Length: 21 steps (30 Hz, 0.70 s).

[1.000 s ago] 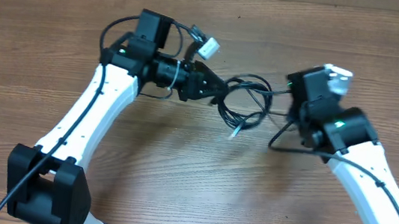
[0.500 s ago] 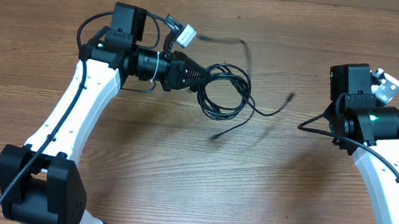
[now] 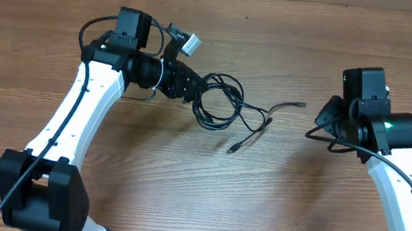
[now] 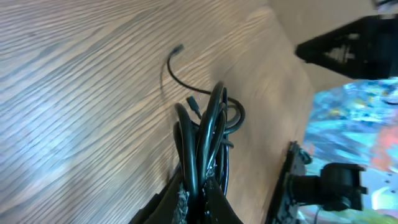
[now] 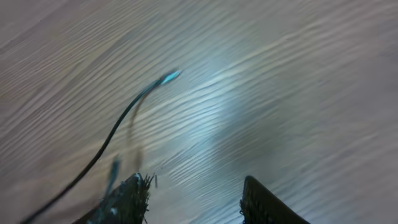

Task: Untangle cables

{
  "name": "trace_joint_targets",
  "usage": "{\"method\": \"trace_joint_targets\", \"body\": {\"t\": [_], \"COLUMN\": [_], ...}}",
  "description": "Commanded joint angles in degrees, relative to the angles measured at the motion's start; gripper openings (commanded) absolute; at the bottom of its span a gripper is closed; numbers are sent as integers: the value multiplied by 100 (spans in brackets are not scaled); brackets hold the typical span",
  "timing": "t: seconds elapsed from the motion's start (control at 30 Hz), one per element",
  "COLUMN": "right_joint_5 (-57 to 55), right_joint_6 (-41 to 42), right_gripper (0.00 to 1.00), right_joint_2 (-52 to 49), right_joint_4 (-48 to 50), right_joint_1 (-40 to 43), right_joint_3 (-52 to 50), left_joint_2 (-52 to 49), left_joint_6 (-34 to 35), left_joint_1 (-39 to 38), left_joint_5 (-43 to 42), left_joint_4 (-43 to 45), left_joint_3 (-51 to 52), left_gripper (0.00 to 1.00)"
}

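The plug ends cross (image 3: 265,121) next to the coil, away from my left gripper, so I should keep the coil still while my right gripper takes hold of its edge (image 3: 243,106) near that crossing.
The cables (image 3: 219,101) are a loose coil of thin black cords left of the table's middle. My left gripper (image 3: 195,92) is shut on the coil's left side. In the left wrist view the cords (image 4: 208,124) run out from between the jaws (image 4: 199,196). Two plug ends trail right: one (image 3: 231,147) lies toward the front, one (image 3: 299,104) points at the right arm. My right gripper (image 3: 322,117) is open and empty, just right of that end. In the right wrist view a cord tip (image 5: 168,76) lies ahead of the open fingers (image 5: 196,199).
A wood-grain table (image 3: 205,193) carries both white arms. A white-cased camera mounted (image 3: 185,42) on the left arm sticks out behind the left wrist. The right arm's thicker black wire (image 3: 320,136) loops beside its wrist.
My right gripper has let go of the cables and pulled away to the right. The coil has loosened, and its free ends have dropped onto the table. My left gripper keeps its hold.
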<state>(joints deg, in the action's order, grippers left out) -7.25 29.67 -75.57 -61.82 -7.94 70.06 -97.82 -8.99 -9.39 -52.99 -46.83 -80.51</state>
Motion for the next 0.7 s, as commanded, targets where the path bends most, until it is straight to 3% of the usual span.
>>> {"method": "trace_joint_targets", "body": {"t": [0.0, 0.1, 0.33, 0.67], "right_joint_5": [2081, 3283, 4162, 4470], "right_joint_6": [-1241, -2321, -3783, -4317], "right_gripper": [51, 59, 99, 100], "right_joint_2": [221, 223, 221, 216], "right_joint_4": [168, 212, 232, 334], "right_joint_1": [2, 2, 2, -168], "right_joint_3": [52, 52, 50, 44], "left_joint_2": [199, 201, 203, 299], "left_joint_6": [-83, -177, -658, -820], "left_joint_1": [-33, -35, -26, -26], "left_joint_5": [42, -157, -973, -1316], "left_joint_4": [66, 144, 227, 254], "left_joint_3": [-98, -98, -98, -111], "left_gripper": [4, 4, 4, 4]}}
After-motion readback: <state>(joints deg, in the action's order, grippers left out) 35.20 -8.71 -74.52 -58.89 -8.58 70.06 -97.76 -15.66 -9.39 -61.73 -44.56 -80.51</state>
